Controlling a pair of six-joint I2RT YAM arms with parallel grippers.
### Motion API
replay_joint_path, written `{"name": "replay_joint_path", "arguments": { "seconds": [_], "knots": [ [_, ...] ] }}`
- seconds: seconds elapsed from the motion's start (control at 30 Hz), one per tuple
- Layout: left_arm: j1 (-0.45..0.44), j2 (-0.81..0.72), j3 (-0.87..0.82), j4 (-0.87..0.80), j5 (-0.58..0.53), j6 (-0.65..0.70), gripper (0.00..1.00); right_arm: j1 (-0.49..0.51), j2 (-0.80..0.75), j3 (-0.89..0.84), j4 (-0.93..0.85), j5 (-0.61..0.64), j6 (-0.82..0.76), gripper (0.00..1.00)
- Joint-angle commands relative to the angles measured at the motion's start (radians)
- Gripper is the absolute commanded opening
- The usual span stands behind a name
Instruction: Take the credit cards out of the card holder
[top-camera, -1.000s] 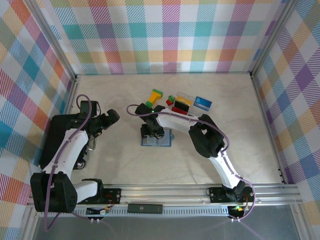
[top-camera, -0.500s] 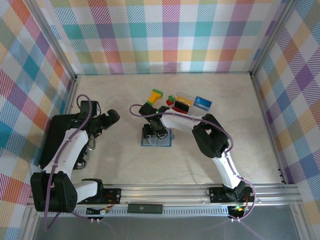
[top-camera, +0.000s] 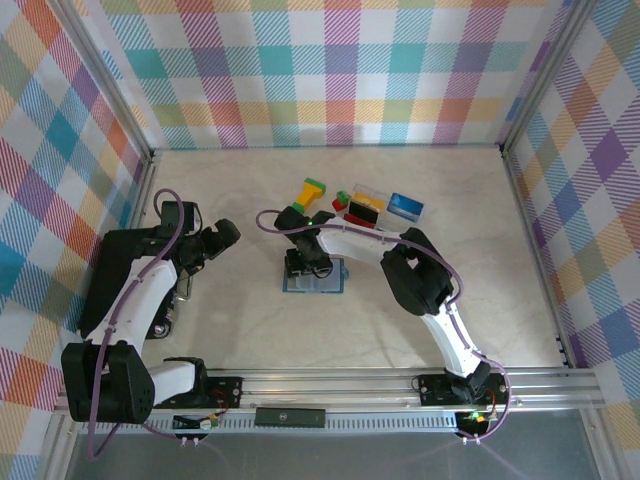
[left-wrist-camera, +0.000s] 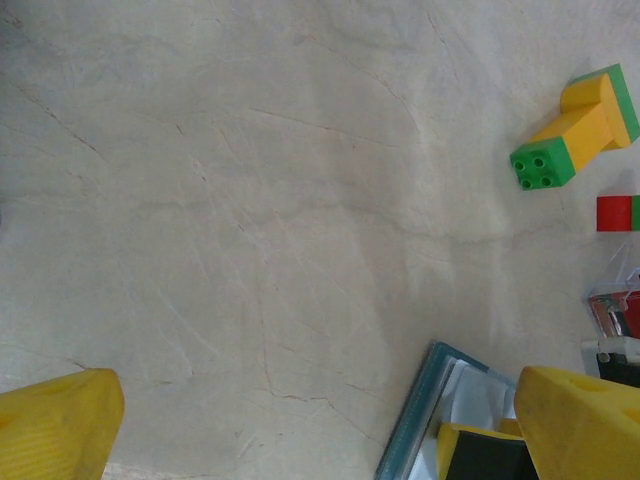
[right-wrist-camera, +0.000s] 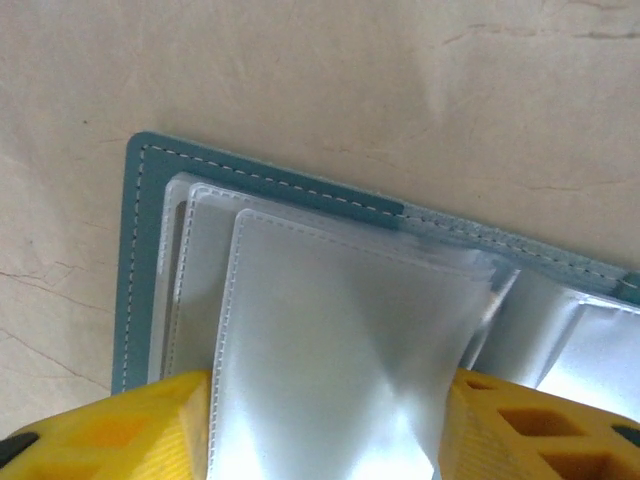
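My right gripper is pressing the side edges of the empty clear sleeve (right-wrist-camera: 335, 330), which covers the sleeves under it. My right gripper should fold that sleeve over while my left gripper pushes the lower sleeves (right-wrist-camera: 183, 275) down.
The slate-blue card holder (top-camera: 318, 281) lies open on the table, also seen in the left wrist view (left-wrist-camera: 432, 412) and the right wrist view (right-wrist-camera: 138, 262). My right gripper (top-camera: 307, 262) is down on it. Its yellow fingers (right-wrist-camera: 120, 425) press the two side edges of a clear plastic sleeve (right-wrist-camera: 335, 330), which bows up between them (right-wrist-camera: 325, 435). I see no card inside that sleeve. Behind the holder lie small plastic boxes, coloured blue, yellow, black (top-camera: 365, 206) and red. My left gripper (top-camera: 216, 240) hovers open to the left (left-wrist-camera: 320, 440), over bare table.
A yellow-and-green block (top-camera: 313, 192) (left-wrist-camera: 582, 125) and a small red-and-green cube (top-camera: 342, 201) (left-wrist-camera: 618, 213) sit just behind the holder. Plaid walls enclose the table on three sides. An aluminium rail (top-camera: 330, 380) runs along the near edge.
The right gripper's jaws have narrowed a little on the sleeve, and its wrist shifted slightly over the holder. The left arm has stayed still.
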Motion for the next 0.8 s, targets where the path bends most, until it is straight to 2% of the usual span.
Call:
{"name": "replay_joint_path", "arguments": {
  "seconds": [0.0, 0.23, 0.33, 0.47, 0.67, 0.77],
  "knots": [
    [0.013, 0.006, 0.002, -0.024, 0.015, 0.0, 1.0, 0.002, 0.085, -0.002, -0.091, 0.058, -0.008, 0.53],
    [0.013, 0.01, -0.015, -0.005, 0.064, -0.006, 1.0, 0.002, 0.069, -0.029, -0.056, 0.048, -0.012, 0.39],
    [0.013, 0.012, -0.031, 0.011, 0.092, -0.011, 0.97, 0.002, 0.031, -0.054, -0.003, 0.026, -0.019, 0.34],
    [0.014, 0.025, -0.056, 0.046, 0.159, -0.025, 0.85, 0.002, -0.023, -0.086, 0.075, -0.012, -0.05, 0.27],
    [-0.002, 0.073, -0.099, 0.13, 0.276, -0.057, 0.54, 0.001, -0.071, -0.116, 0.145, -0.059, -0.105, 0.19],
    [-0.023, 0.098, -0.128, 0.181, 0.325, -0.084, 0.44, 0.001, -0.093, -0.141, 0.185, -0.083, -0.118, 0.17]
  ]
}}
